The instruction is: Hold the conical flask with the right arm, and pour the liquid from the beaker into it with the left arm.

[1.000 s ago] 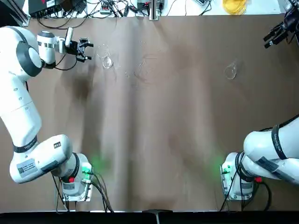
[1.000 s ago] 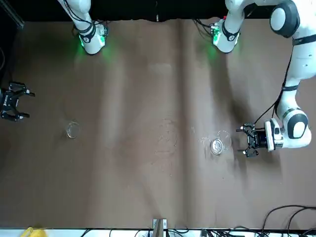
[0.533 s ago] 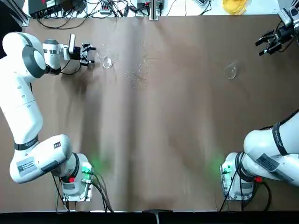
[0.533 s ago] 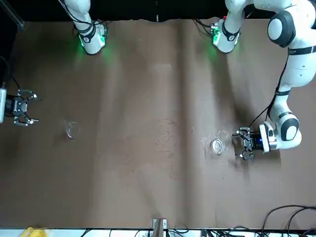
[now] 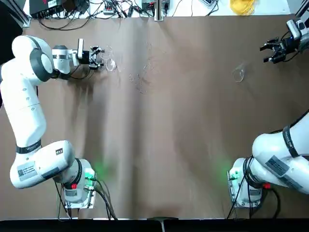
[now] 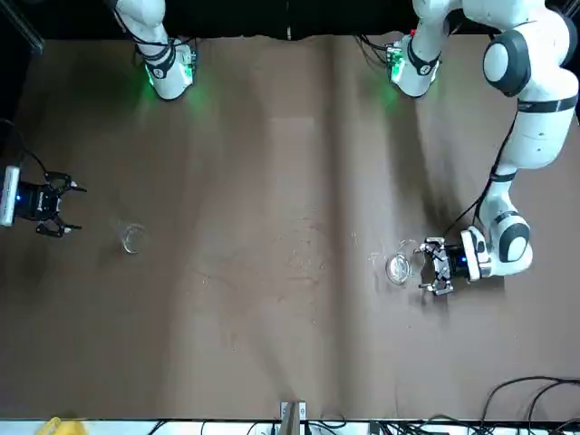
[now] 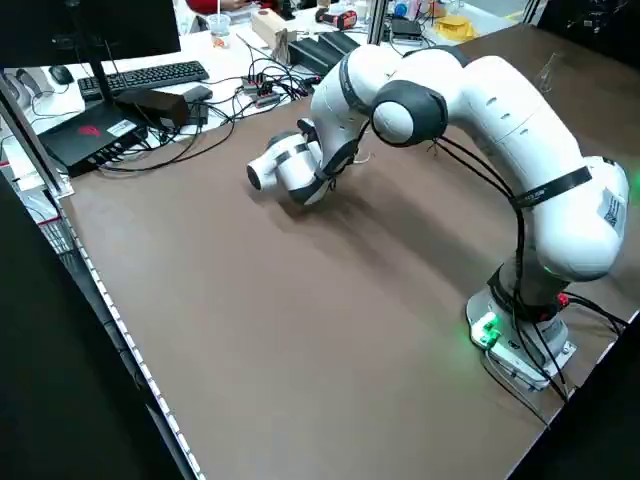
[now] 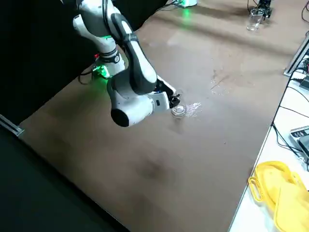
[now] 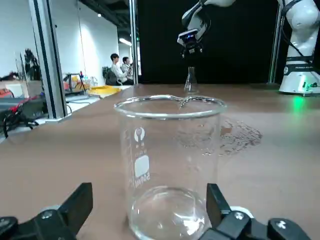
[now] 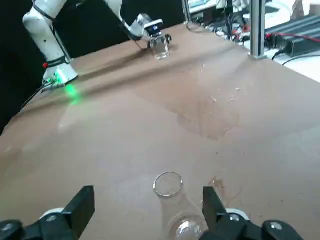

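Note:
The beaker (image 6: 399,268) looks clear down to its base (image 9: 170,214), so hardly any liquid should run out when the robot tips it.
The beaker (image 5: 110,63) stands upright at the table's far left, a clear glass cylinder (image 6: 399,266). My left gripper (image 5: 98,57) lies low beside it, open, fingertips just short of the glass. In the left wrist view the beaker (image 9: 170,165) fills the gap ahead of the open left gripper (image 9: 148,194). The conical flask (image 5: 237,74) stands at the far right (image 6: 133,238). My right gripper (image 5: 273,51) hangs open, apart from the flask and nearer the table's right edge (image 6: 58,204). The right wrist view shows the flask (image 10: 171,200) ahead of the open right gripper (image 10: 147,196).
Splash marks (image 5: 141,76) stain the brown table between the two glasses. Cables and electronics (image 5: 111,7) line the far edge, with a yellow object (image 5: 241,6) at the far right. An aluminium post (image 10: 256,27) stands at that edge. People sit in the background (image 9: 120,70).
My left gripper has slid right, nearing the beaker. My right gripper has come lower and nearer to the flask. Both glasses stay put.

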